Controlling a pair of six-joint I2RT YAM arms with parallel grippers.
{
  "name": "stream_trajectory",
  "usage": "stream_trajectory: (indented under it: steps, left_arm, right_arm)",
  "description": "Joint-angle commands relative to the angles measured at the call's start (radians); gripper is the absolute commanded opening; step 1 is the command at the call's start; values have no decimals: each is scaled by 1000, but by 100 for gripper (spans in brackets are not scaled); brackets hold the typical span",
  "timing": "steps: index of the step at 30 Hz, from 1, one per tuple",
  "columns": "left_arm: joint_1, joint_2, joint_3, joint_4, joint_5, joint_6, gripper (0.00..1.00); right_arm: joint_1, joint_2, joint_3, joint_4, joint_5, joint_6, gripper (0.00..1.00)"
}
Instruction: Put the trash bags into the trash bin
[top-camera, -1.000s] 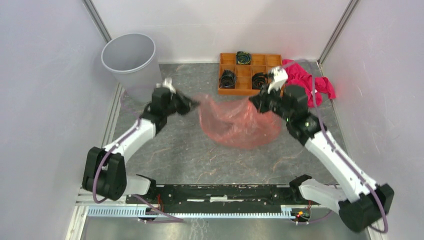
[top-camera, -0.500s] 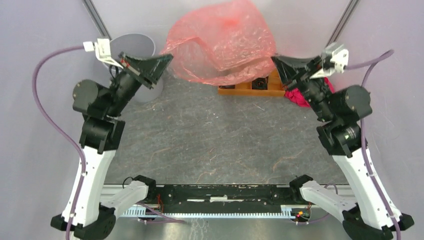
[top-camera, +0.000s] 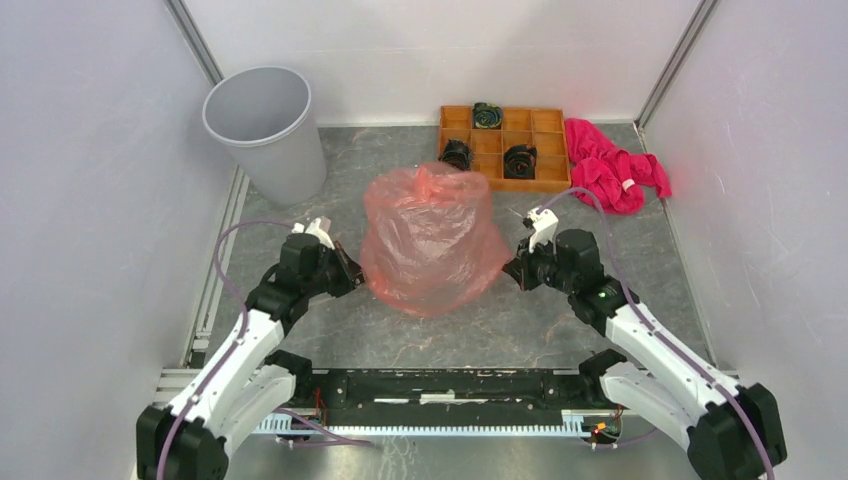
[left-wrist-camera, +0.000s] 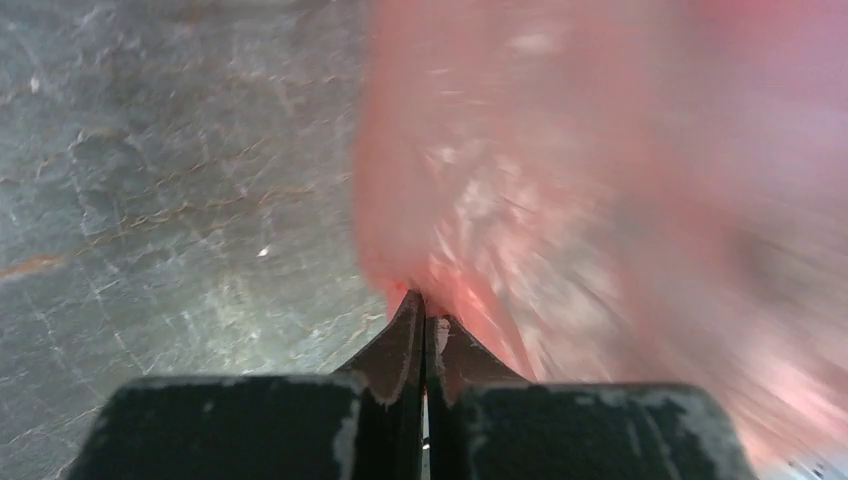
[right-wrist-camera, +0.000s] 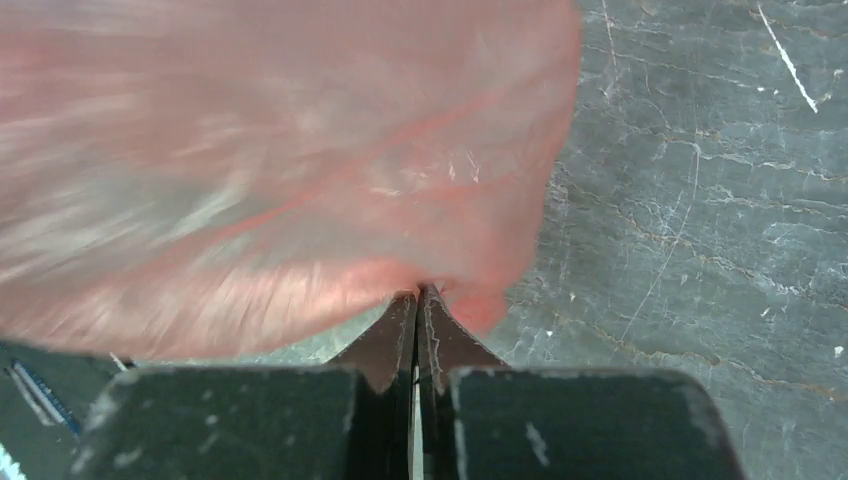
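I should take the bag alone with my right gripper, because both grippers hold the bag far from the trash bin. My left gripper will then be free to bring the bin closer.
The translucent red-orange trash bag stands puffed up like a dome on the table between my two arms. My left gripper is shut on the bag's left bottom edge, seen in the left wrist view with the blurred bag above it. My right gripper is shut on the bag's right bottom edge, seen in the right wrist view with the bag spreading to the left. The light-grey trash bin stands upright at the back left, apart from the bag.
An orange-brown compartment tray with black items stands at the back, just behind the bag. A magenta-pink cloth lies to its right. White walls close the sides and back.
Half a second ago both arms held the bag high in the air near the back. Now both arms are down low near the table and the bag billows up between them.
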Motion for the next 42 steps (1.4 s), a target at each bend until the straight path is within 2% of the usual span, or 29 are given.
stream_trajectory:
  steps: [1,5,9,12,16,19,22,25,29,32,42]
  left_arm:
    - [-1,-102,78,31,13,-24,2]
    - [-1,-100,147,-13,62,-7,2]
    - [-1,-102,282,-82,72,57,2]
    - [-1,-102,422,-135,77,120,2]
    - [-1,-99,527,-111,158,171,2]
    - [-1,-73,550,-35,261,147,2]
    - [-9,-42,491,183,360,-9,2]
    - [-67,11,440,383,328,-151,2]
    - [-217,131,489,402,215,-117,2]
    - [-290,204,508,412,179,-108,2]
    - [-307,235,517,402,125,-81,2]
  right_arm:
    - [-1,-103,43,0,-36,-13,0]
    - [0,-106,121,-89,-42,-39,1]
    - [0,-91,241,-141,-49,-54,1]
    - [0,-81,317,-156,-59,-63,0]
    - [1,-61,368,-132,-136,-72,1]
    - [4,-27,367,-55,-227,-35,4]
    - [38,8,350,65,-252,75,4]
    - [102,46,320,249,-262,204,5]
    - [183,111,335,368,-255,284,5]
    - [212,139,333,425,-249,328,7]
    - [267,111,234,611,-187,422,15]
